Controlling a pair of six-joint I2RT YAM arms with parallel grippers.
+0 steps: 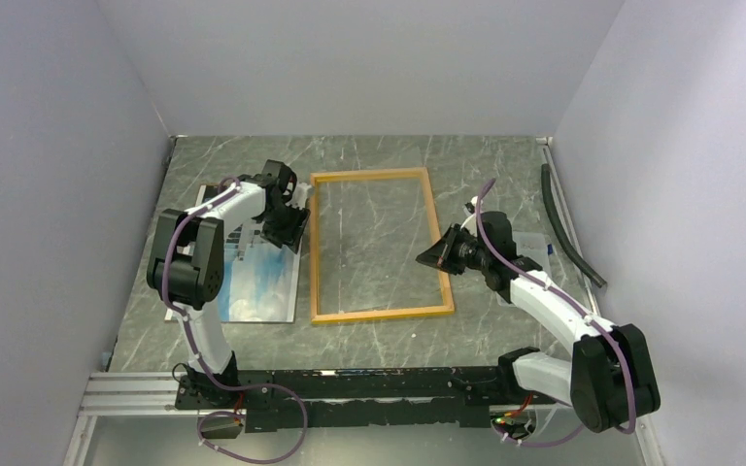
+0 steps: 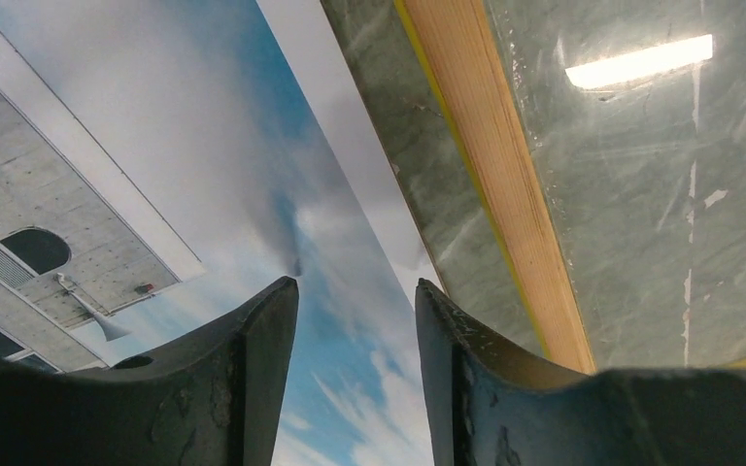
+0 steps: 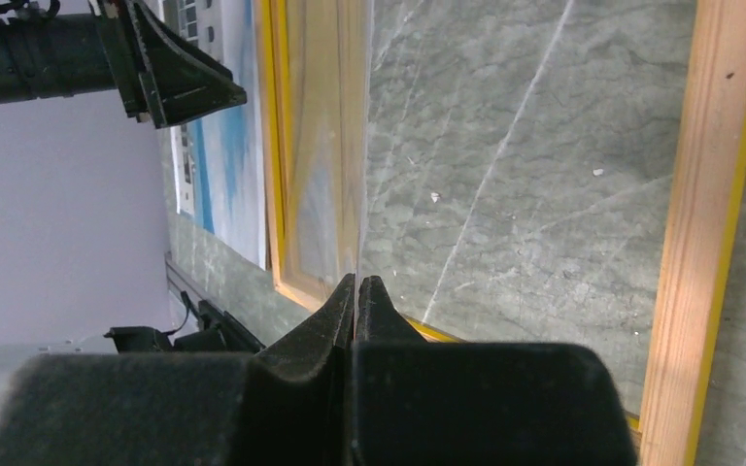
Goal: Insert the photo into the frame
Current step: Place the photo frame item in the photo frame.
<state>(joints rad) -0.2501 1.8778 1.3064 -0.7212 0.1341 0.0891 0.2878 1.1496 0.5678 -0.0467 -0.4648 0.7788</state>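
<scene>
Next, I rise clear, since my left gripper's fingers are above the photo's flat print, and then come down across the photo's white edge next to the frame.
The frame lies flat mid-table with its wood-coloured rear side up; its left rail shows a yellow edge. The photo, a white building on blue sky, lies just left of it. My left gripper hovers low over the photo's right part. Its jaws stand open with only the print showing between them. My right gripper is at the frame's right rail. It is shut on the edge of the thin clear pane, which is held tilted over the frame's opening.
A black curved strip lies along the right wall. A pale sheet lies under the right arm. Grey walls close in the left, back and right sides. The arms' mounting rail runs along the near edge.
</scene>
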